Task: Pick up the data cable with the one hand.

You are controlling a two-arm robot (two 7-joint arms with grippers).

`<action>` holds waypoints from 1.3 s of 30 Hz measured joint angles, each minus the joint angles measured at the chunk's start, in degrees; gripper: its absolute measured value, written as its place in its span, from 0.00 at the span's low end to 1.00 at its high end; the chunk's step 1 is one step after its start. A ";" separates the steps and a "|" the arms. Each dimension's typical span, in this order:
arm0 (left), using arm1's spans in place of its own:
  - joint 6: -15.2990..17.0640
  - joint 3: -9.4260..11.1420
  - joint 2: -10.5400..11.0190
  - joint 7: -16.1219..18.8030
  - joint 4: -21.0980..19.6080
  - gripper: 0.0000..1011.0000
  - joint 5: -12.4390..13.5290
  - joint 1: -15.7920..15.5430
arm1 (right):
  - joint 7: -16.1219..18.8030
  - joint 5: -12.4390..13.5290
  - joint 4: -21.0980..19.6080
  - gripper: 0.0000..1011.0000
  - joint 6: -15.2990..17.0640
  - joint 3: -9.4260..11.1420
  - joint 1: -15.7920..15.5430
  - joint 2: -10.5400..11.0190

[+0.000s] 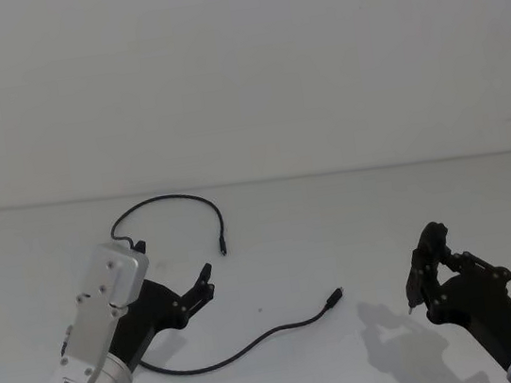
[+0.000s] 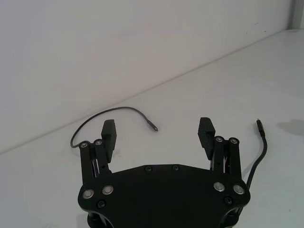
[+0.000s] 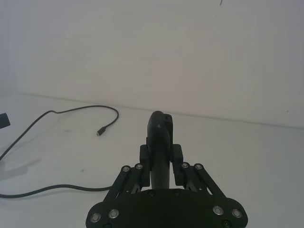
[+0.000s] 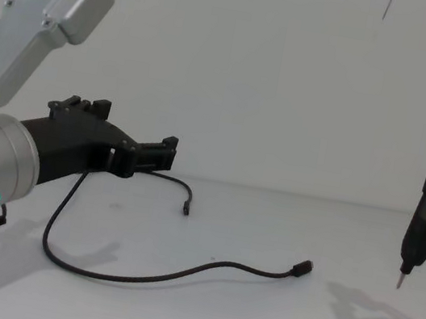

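Observation:
The data cable follows a smooth, wide curve [image 4: 177, 274] to the middle plug, so I expect its plug end [image 4: 292, 272] to stick out stiffly when the robot lifts it.
The data cable [image 1: 257, 341] is a thin black cord lying loose on the white table [image 1: 335, 218]. One plug [image 1: 223, 250] ends an arc at the back. The other plug [image 1: 337, 294] lies toward the middle. My left gripper [image 1: 175, 260], the one hand, hovers open over the cable's middle stretch, which is hidden beneath it. In the left wrist view its fingers [image 2: 205, 130] stand wide apart with nothing between them, and the cable [image 2: 118, 110] lies beyond. In the chest view this gripper [image 4: 134, 130] is raised above the cable [image 4: 178, 272].
My right gripper [image 1: 428, 267] hangs at the right, off the table, shut on a dark pen-shaped tool [image 3: 159, 135] whose metal tip [image 4: 400, 281] points down. A plain white wall [image 1: 237, 61] rises behind the table's back edge.

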 joint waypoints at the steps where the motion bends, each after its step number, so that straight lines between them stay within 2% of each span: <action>1: 0.00 0.00 0.00 0.00 0.00 0.99 0.00 0.00 | 0.00 0.00 0.00 0.27 0.00 0.00 0.00 0.00; 19: 0.00 0.12 0.04 -0.60 0.20 0.99 -0.03 -0.14 | 0.00 0.00 0.00 0.27 0.00 0.00 0.00 0.00; 27: -0.09 1.08 0.65 -4.58 1.77 0.99 -0.58 -1.45 | 0.00 0.00 0.00 0.27 0.00 0.00 0.00 0.00; 35: 0.05 2.63 1.41 -10.32 4.33 0.99 -1.27 -3.53 | 0.00 0.00 0.00 0.27 0.00 0.00 0.00 0.00; 38: 0.31 3.66 1.74 -13.58 5.99 0.99 -1.47 -4.89 | 0.00 0.00 0.00 0.27 0.00 0.00 0.00 0.00; 39: 0.31 3.66 1.74 -13.58 5.99 0.99 -1.47 -4.89 | 0.00 0.00 0.00 0.27 0.00 0.00 0.00 0.00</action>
